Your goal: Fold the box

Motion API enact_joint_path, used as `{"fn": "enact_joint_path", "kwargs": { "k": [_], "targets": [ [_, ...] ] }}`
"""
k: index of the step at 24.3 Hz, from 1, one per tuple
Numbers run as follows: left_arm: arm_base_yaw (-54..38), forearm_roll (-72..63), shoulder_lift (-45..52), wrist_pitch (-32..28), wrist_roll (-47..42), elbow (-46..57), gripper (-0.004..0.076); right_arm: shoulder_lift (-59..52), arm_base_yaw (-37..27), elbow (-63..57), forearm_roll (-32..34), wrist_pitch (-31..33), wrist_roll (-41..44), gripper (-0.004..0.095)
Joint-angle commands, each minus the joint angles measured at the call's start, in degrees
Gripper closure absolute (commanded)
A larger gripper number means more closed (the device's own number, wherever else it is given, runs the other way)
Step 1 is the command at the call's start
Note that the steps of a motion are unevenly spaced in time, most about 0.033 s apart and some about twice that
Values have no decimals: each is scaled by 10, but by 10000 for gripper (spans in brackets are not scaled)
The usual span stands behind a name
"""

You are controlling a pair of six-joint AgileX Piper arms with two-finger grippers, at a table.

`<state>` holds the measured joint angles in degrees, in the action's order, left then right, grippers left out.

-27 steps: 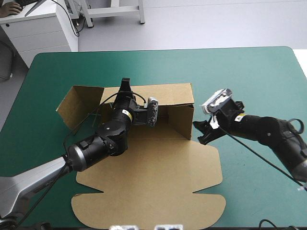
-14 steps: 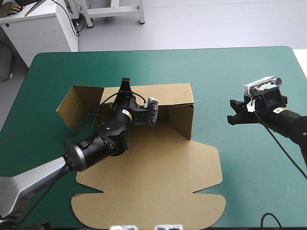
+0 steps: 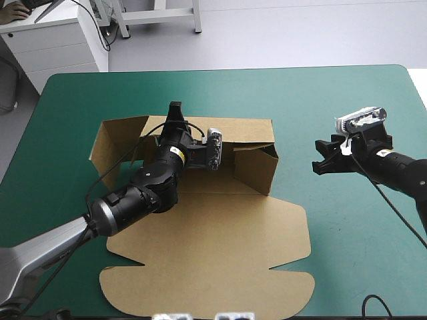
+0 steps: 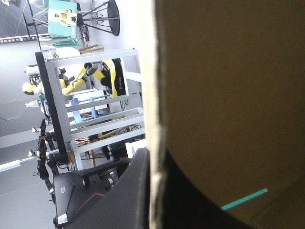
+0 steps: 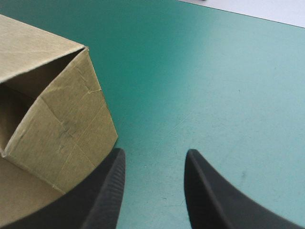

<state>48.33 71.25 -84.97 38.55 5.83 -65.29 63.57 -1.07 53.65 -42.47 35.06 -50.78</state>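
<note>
A crease [image 3: 220, 193] connects the lid [image 3: 217, 237] to the box's side nearest me, so the lid's creased edge should move with the box when I pull the box's raised side.
The brown box [image 3: 220, 247] lies mid-table with its lid flat toward the front edge. Its back wall [image 3: 247, 130] and right side wall [image 3: 263, 170] stand raised, and the left side flap [image 3: 110, 143] leans outward. My left gripper [image 3: 175, 109] is shut on the back wall's top edge. In the left wrist view the board [image 4: 228, 95] fills the space beside my black finger [image 4: 136, 191]. My right gripper [image 3: 319, 155] is open over the teal-green cover, well to the right of the box. In the right wrist view that gripper [image 5: 153, 164] has the right wall's corner [image 5: 66, 133] just ahead of one finger.
The teal-green cover [image 3: 347, 100] stretches from the box to the table's far and right edges. The lid's front flaps [image 3: 200, 293] reach close to the front edge. White furniture stands beyond the far left corner.
My right gripper pulled away to the right from the box's right wall. The left gripper nudged the back wall farther, the box shifted slightly right, and the left flap swung.
</note>
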Motion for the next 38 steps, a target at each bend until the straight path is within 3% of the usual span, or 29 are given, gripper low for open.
{"fn": "enact_joint_path", "kwargs": {
  "k": [1,7,16,23,25,27,28,32,38],
  "targets": [
    [5,22,35,-9,-1,-41,721,-10,-2,17,-34,-9,-18,519],
    [5,26,37,-3,-1,-58,721,-10,-2,17,-137,40,-97,373],
    [5,21,37,8,-1,-58,721,-10,-2,21,-133,27,-107,368],
    [5,-2,37,17,-1,-54,721,-10,-3,52,-85,-11,-71,384],
    [5,-2,37,17,-1,-54,721,-10,-3,68,-84,-9,-60,444],
    [5,-1,37,20,-1,-54,721,-10,-3,87,-84,-5,-56,581],
    [5,-2,37,22,-1,-54,721,-10,-3,95,-88,-2,-56,697],
    [5,-13,37,21,-4,-54,721,-10,-3,102,-96,-4,-56,908],
    [4,-60,20,17,-1,-54,721,40,-3,103,-107,5,-6,926]
  ]
}}
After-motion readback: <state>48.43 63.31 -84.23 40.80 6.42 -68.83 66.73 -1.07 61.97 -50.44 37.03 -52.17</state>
